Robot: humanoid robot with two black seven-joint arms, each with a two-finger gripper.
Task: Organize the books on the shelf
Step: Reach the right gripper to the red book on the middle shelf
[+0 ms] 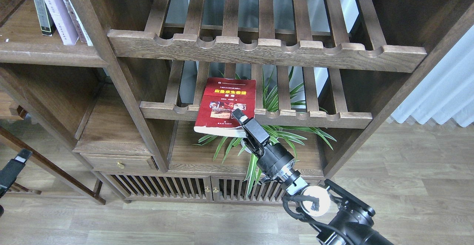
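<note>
I can see green leaves (220, 147) past the red book's far (228, 102) and near ends, so I should expect more of the spider plant to be hidden under the book.
The red book (226, 106) with small photos lies flat on the lower slatted rack, its near end hanging over the front rail. My right gripper (240, 121) is at the book's near right corner, jaws apart, with one finger (239, 114) over the cover and the other under the edge. On the solid dark-brown shelf (48, 50) at upper left stand the black-edged book (41, 12) and the white-and-lavender book (59, 15). My left gripper (13, 167) is low at the left edge, far from the books, too dark to read.
A thin white book (79, 23) leans beside the lavender one. A potted spider plant (274, 136) stands under the rack, right below my right gripper. The upper slatted rack (266, 50) overhangs the red book. A drawer with a brass knob (120, 164) sits lower left.
</note>
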